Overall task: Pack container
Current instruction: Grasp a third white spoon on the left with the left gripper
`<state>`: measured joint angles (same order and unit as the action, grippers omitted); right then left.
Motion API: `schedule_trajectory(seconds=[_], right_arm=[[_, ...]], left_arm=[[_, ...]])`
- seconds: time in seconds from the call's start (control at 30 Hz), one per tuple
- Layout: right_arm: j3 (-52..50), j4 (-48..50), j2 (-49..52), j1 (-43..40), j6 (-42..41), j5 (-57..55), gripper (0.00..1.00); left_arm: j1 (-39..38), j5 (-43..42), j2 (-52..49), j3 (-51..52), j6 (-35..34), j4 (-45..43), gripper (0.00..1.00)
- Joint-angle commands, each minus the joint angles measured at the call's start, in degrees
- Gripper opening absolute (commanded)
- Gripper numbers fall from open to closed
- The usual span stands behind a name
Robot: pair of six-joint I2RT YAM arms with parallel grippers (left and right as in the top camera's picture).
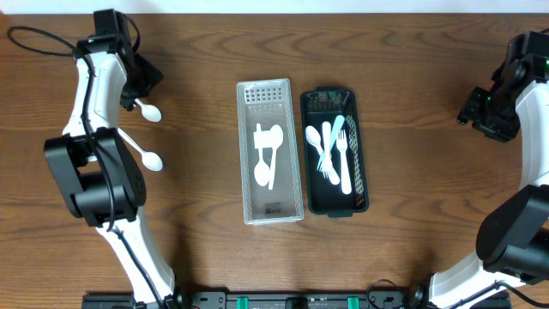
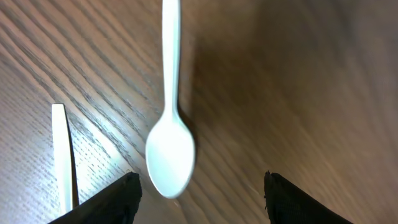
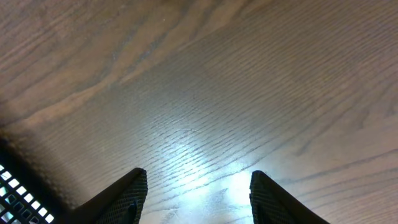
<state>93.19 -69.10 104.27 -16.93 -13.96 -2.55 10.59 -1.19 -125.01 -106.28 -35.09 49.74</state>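
Note:
The upper spoon (image 2: pixel 171 134) lies lengthwise between my open fingers, clear of the second handle, so my left gripper should go on going down until they straddle the spoon's neck (image 2: pixel 171 107).
A grey container (image 1: pixel 269 150) at the table's middle holds white plastic cutlery. A black tray (image 1: pixel 335 150) beside it on the right holds several white forks and spoons. Two white spoons lie loose on the table at the left (image 1: pixel 149 111) (image 1: pixel 150 160). My left gripper (image 1: pixel 141 81) is open just above the upper spoon (image 2: pixel 170 152); its bowl lies between the fingers without touching them. A second white handle (image 2: pixel 61 155) shows at the left of the left wrist view. My right gripper (image 1: pixel 485 107) is open and empty over bare wood (image 3: pixel 199 186) at the far right.
The table is dark wood. A corner of the black mesh tray (image 3: pixel 15 186) shows at the lower left of the right wrist view. A black cable (image 1: pixel 34 39) loops at the back left corner.

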Motion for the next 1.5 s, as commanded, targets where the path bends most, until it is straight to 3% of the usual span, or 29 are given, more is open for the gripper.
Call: schedule_trajectory(seconds=[0.0, 1.0, 1.17, 1.27, 1.47], right_arm=[[-0.26, -0.33, -0.02, 0.39, 0.72, -0.42, 0.56], [-0.26, -1.62, -0.02, 0.39, 0.7, -0.39, 0.56], [-0.26, -1.66, -0.02, 0.39, 0.72, -0.39, 0.56], [-0.26, -1.77, -0.02, 0.39, 0.7, -0.39, 0.56], [-0.26, -1.81, -0.02, 0.39, 0.72, -0.39, 0.56]], left_arm=[[2.05, -0.24, -2.12, 0.5, -0.79, 0.11, 0.67], [4.5, -1.36, -9.64, 0.52, 2.05, -5.53, 0.66], [4.46, -1.4, -11.19, 0.52, 2.05, -4.17, 0.54], [4.46, -1.38, -11.56, 0.57, 2.03, -2.89, 0.36], [4.46, -1.36, -11.56, 0.57, 2.03, -2.23, 0.28]])
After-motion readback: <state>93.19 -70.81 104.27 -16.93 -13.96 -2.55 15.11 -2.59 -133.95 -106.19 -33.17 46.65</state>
